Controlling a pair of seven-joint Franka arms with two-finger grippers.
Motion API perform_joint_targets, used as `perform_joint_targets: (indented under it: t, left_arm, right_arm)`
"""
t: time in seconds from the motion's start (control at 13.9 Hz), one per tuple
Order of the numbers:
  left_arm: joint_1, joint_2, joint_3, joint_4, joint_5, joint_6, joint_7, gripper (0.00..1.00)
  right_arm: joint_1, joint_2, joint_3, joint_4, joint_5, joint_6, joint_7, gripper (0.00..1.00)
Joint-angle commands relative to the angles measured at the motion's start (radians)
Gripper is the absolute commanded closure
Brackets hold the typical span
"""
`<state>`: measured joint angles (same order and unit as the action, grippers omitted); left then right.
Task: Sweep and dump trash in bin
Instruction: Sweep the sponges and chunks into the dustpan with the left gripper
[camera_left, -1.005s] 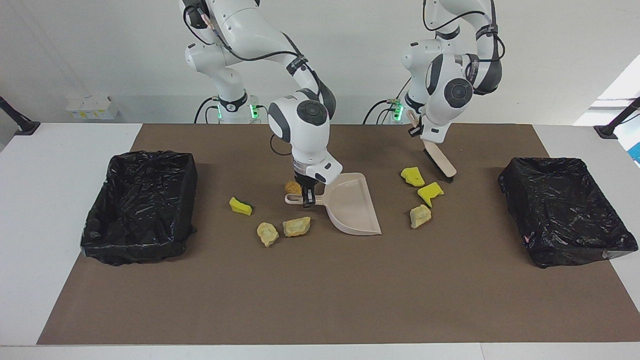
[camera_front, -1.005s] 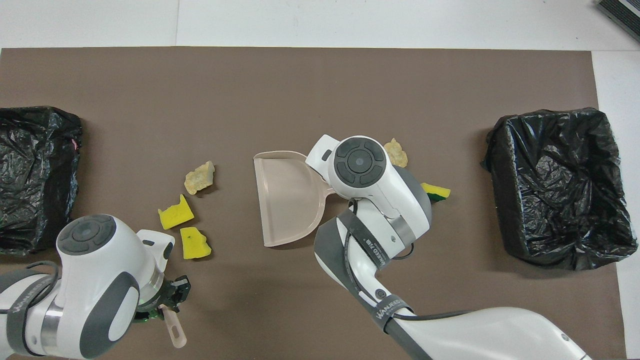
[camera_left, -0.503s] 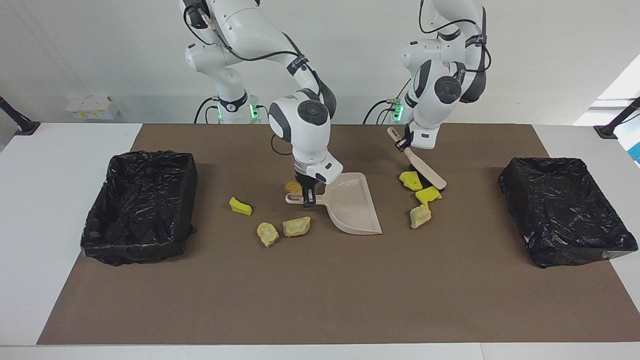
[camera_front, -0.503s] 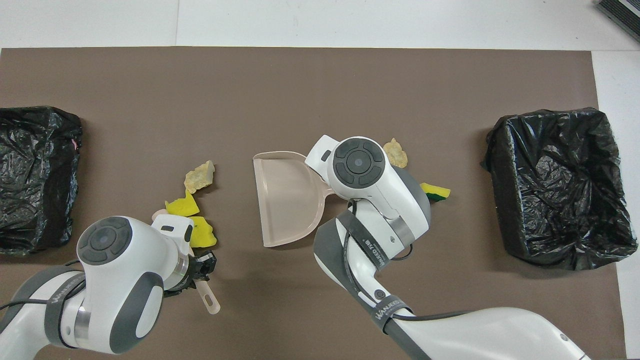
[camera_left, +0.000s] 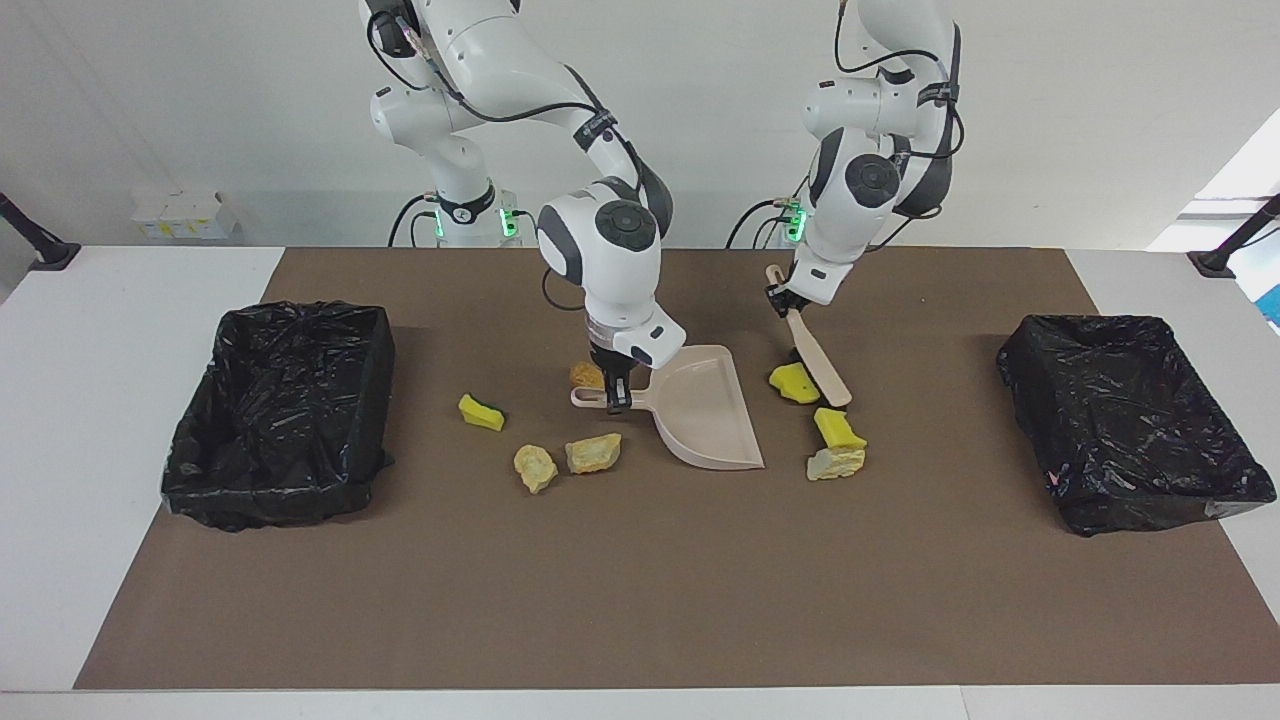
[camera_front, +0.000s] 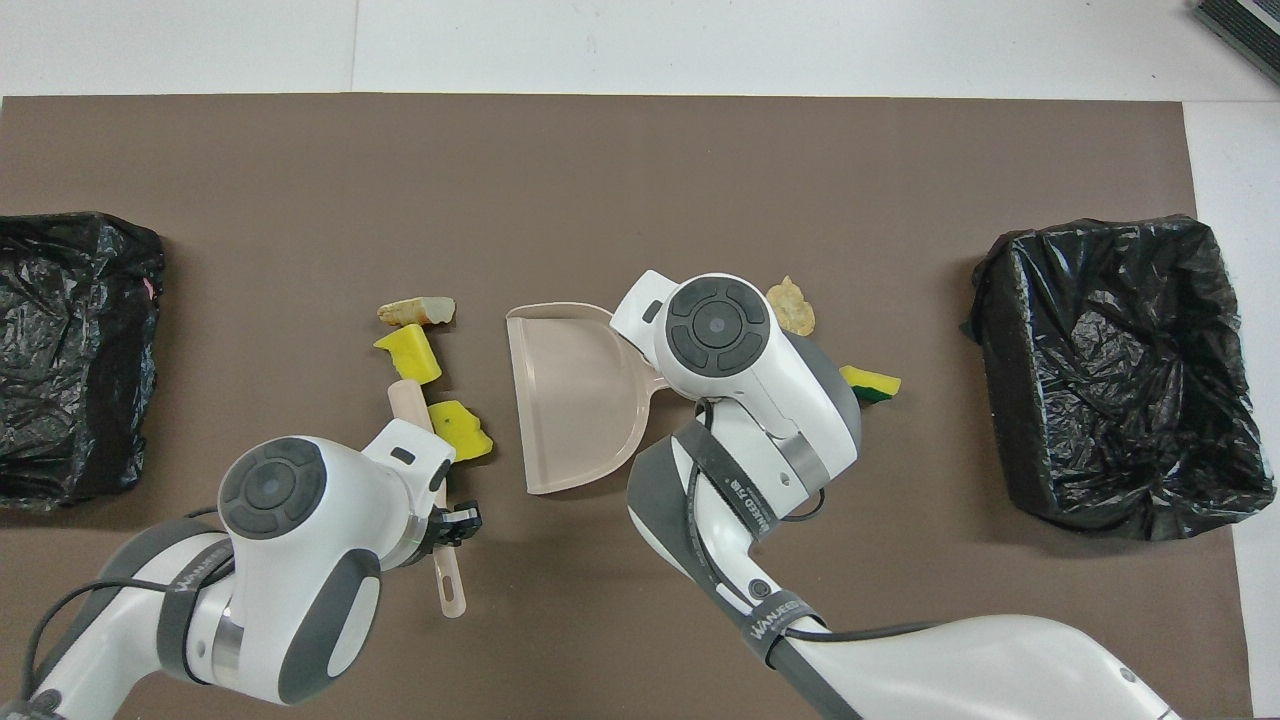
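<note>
I should move the brush outward and to the left with my left gripper, because another yellow sponge wedge (camera_front: 410, 352) and the beige lump lie past the brush head's tip. The brush needs to be behind them (camera_front: 342, 330) before I sweep.
My right gripper (camera_left: 613, 393) is shut on the handle of the beige dustpan (camera_left: 712, 412), which rests on the mat, open toward the left arm's end. My left gripper (camera_left: 786, 299) is shut on the handle of the beige brush (camera_left: 826, 372), whose head is down on the mat. Trash lies beside the brush: a yellow sponge wedge (camera_left: 795, 384) between brush and dustpan, another wedge (camera_left: 838, 428), and a beige lump (camera_left: 836, 463). Toward the right arm's end lie a brown lump (camera_left: 584, 375), two beige lumps (camera_left: 594, 453) (camera_left: 535, 467), and a sponge wedge (camera_left: 480, 412).
Two bins lined with black bags stand on the brown mat, one at the right arm's end (camera_left: 280, 480) and one at the left arm's end (camera_left: 1150, 500). In the overhead view the dustpan (camera_front: 570, 400) lies mid-table and the brush (camera_front: 408, 398) lies beside it.
My left gripper has swept the brush toward the dustpan, pushing the two sponge wedges and the beige lump closer to it. The right arm and dustpan have not moved.
</note>
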<state>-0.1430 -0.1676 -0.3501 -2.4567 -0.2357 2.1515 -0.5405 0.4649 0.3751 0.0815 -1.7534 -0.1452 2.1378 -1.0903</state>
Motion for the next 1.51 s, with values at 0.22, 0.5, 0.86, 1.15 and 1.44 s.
perform_joint_targets:
  t: [0.22, 0.5, 0.86, 1.15, 1.44]
  left_arm:
    - [-0.182, 0.103, 0.013, 0.157, -0.013, 0.021, 0.025, 1.0]
    - [-0.155, 0.143, 0.02, 0.292, -0.008, -0.062, 0.027, 1.0]
    - [-0.003, 0.172, 0.02, 0.358, 0.166, -0.185, 0.124, 1.0]
    - [0.166, 0.238, 0.022, 0.436, 0.283, -0.19, 0.278, 1.0]
    - [0.315, 0.299, 0.022, 0.485, 0.314, -0.174, 0.544, 1.0]
  right_arm:
    - [0.0, -0.012, 0.004, -0.021, -0.016, 0.002, 0.036, 1.0]
    - [-0.002, -0.012, 0.004, -0.021, -0.016, 0.002, 0.036, 1.0]
    - [0.008, -0.018, 0.003, -0.02, -0.045, -0.025, 0.09, 1.0]
    - [0.017, -0.022, 0.001, -0.02, -0.077, -0.05, 0.199, 1.0]
    - [0.034, -0.025, 0.003, -0.018, -0.122, -0.05, 0.274, 1.0]
